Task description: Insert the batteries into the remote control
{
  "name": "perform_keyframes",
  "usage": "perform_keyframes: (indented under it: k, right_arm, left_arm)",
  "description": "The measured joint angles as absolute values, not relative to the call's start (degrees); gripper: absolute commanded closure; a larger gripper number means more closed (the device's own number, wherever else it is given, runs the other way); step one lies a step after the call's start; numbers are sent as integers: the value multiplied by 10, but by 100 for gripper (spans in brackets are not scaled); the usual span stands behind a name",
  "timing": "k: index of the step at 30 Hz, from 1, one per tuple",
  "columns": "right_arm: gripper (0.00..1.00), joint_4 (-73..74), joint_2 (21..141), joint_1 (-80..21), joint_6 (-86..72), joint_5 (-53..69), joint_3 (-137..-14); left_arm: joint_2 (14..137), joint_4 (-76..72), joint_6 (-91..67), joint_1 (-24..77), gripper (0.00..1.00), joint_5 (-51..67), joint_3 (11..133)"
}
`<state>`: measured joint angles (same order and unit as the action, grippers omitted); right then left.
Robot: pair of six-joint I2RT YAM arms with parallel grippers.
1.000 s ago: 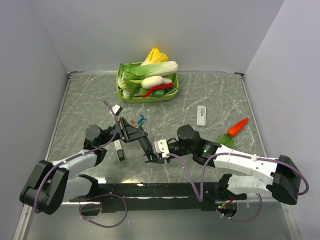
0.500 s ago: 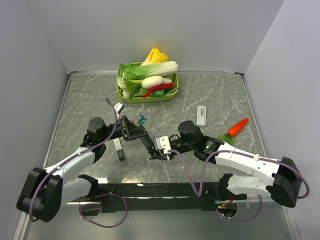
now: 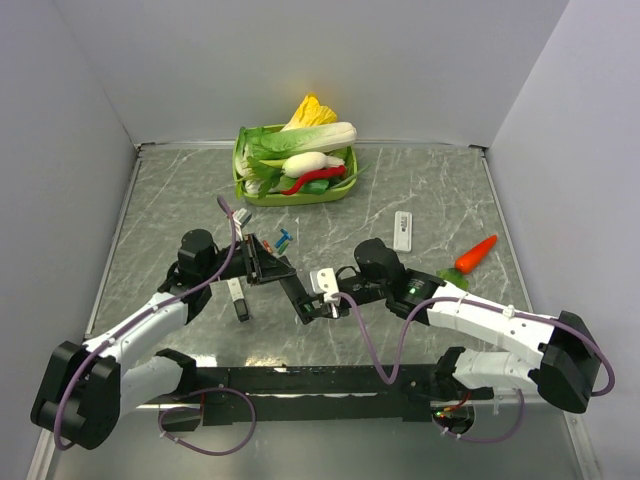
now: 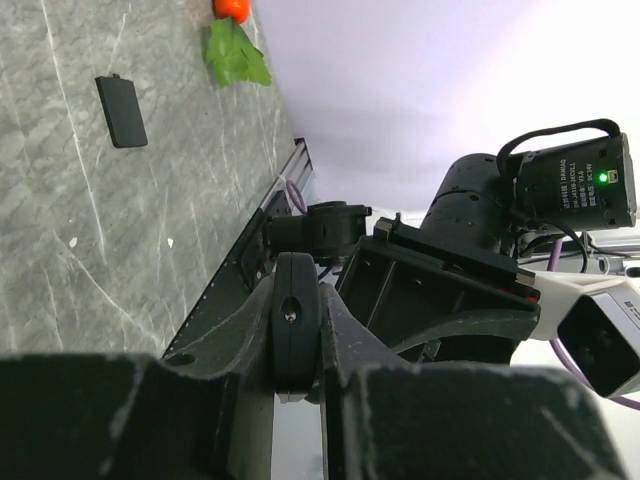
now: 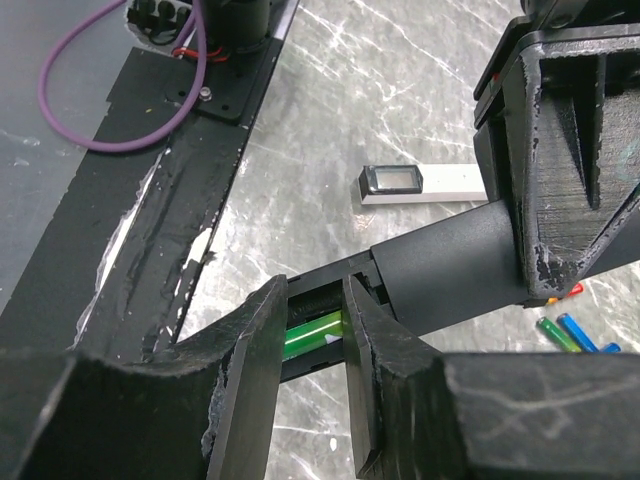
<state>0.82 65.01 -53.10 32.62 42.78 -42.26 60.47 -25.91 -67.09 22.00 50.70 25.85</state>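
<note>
The robot's right gripper meets the green battery crosswise above the compartment, so it should open, turn in line with the remote control and grasp the battery's outer end.
My left gripper is shut on one end of the black remote control, holding it off the table; seen end-on in the left wrist view, the remote sits clamped between the fingers. My right gripper meets the remote's free end. There its jaws are closed on a green battery that lies in the remote's open compartment. Loose red, green and blue batteries lie on the table behind the left gripper; they also show in the right wrist view.
A green basket of vegetables stands at the back. A white remote and a carrot lie to the right. A small white-and-black piece lies below the left gripper. A dark flat rectangle lies near the carrot's leaves.
Both arms have shifted slightly. The left gripper lifted the remote a little towards the back, and the right gripper followed up and left, staying at the remote's free end.
</note>
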Motion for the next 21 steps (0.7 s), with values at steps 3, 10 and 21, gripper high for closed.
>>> perform_keyframes:
  k: [3, 10, 21]
  right_arm:
    - [64, 2, 650, -531, 324, 428, -423]
    - [64, -13, 650, -529, 308, 432, -423]
    - [62, -34, 647, -529, 277, 434, -416]
  left_arm:
    - [605, -263, -674, 220, 99, 507, 258]
    - [610, -337, -728, 220, 99, 506, 234]
    - [630, -411, -792, 218, 99, 505, 199]
